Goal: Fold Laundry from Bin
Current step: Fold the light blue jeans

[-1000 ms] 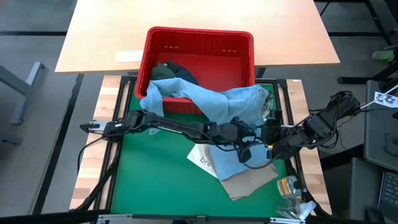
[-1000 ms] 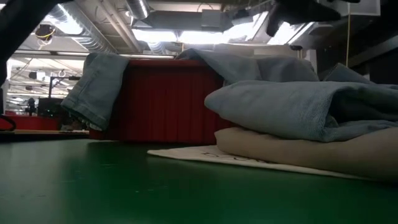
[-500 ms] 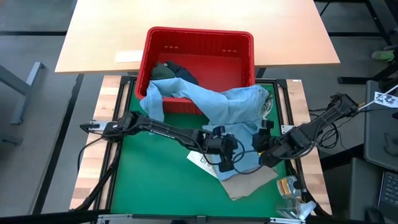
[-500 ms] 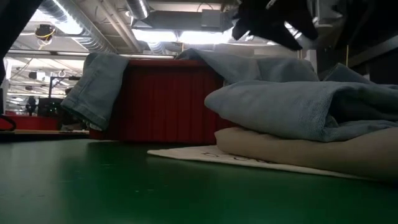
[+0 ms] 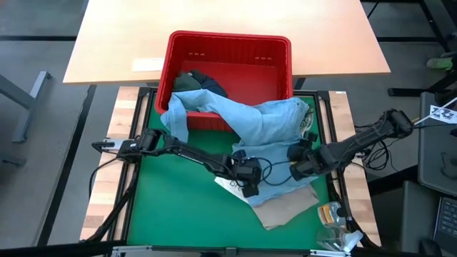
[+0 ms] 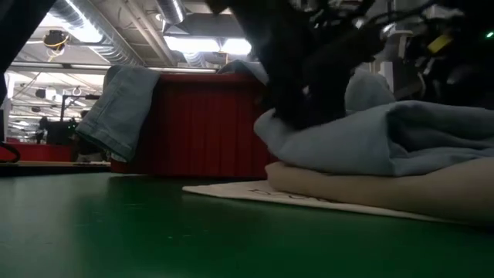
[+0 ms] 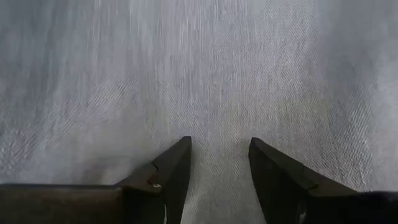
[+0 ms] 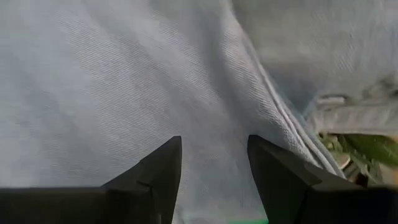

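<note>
Next, I move my left gripper back and bring its open fingers to the jeans' near edge (image 5: 282, 196) beside the beige garment, because they face a flat part of the jeans (image 7: 219, 127).
A light blue pair of jeans hangs out of the red bin (image 5: 228, 43) over its near wall, and its lower part lies heaped on a beige garment (image 5: 285, 207) on the green mat. Dark olive (image 5: 187, 81) and navy (image 5: 212, 84) laundry lies in the bin. My left gripper (image 5: 250, 190) is open and points down at the jeans' near left part (image 7: 211, 74). My right gripper (image 5: 293, 170) is open and slants down at the jeans' near right part (image 8: 124, 81). In the low view a dark gripper (image 6: 297, 108) stands right at the top of the heaped jeans. My left gripper has its open fingertips (image 7: 181, 149) right at the jeans' cloth, with nothing between them; I cannot tell whether they touch it. My right gripper has its open fingertips (image 8: 173, 146) close over the cloth beside a seam (image 8: 267, 93); I cannot tell whether they touch it.
A white printed tote bag (image 5: 232, 184) lies flat under the beige garment. Small packets and a bottle (image 5: 330, 213) sit at the mat's near right corner. A wooden tabletop (image 5: 214, 18) lies beyond the bin. Bare green mat (image 5: 178, 207) stretches to the near left.
Both grippers have come down onto the heaped part of the jeans and tipped more steeply downward. The left one has gone toward the near left, the right one mainly straight down. Both have stayed open. The jeans lie as before.
</note>
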You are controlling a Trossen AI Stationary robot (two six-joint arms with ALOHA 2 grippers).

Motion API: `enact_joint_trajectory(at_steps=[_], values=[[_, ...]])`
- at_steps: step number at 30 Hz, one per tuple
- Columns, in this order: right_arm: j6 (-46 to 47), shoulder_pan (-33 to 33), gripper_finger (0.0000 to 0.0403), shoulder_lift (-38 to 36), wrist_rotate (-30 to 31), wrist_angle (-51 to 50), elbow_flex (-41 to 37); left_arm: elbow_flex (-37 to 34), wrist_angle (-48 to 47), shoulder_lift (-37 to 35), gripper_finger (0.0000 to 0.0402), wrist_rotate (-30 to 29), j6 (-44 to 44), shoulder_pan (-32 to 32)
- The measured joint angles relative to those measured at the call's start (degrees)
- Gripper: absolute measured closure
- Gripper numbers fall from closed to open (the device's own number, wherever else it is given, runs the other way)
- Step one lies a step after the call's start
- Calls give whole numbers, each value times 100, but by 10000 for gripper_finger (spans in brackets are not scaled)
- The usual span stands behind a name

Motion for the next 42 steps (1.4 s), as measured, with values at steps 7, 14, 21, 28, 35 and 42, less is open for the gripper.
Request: enact_joint_trajectory(at_steps=[7, 14, 21, 28, 35, 42], values=[[-212, -654, 217, -2, -498, 20, -63, -273, 186, -11, 244, -5, -288, -9], [-479, -748, 217, -8, -1061, -166, 98, 99, 201, -119, 244, 111, -170, -23], [-477, -742, 217, -16, -1209, -645, 830, 956, 31, -138, 244, 104, 246, -14], [-501, -742, 217, -17, -959, -183, 986, 1554, -940, -146, 244, -464, 522, 5], [-502, -748, 217, -13, -516, 363, 447, 1402, -1559, -105, 244, -1053, 482, 126], [-476, -748, 217, -8, -91, 788, -274, 606, -1343, -66, 244, -1051, 369, 384]])
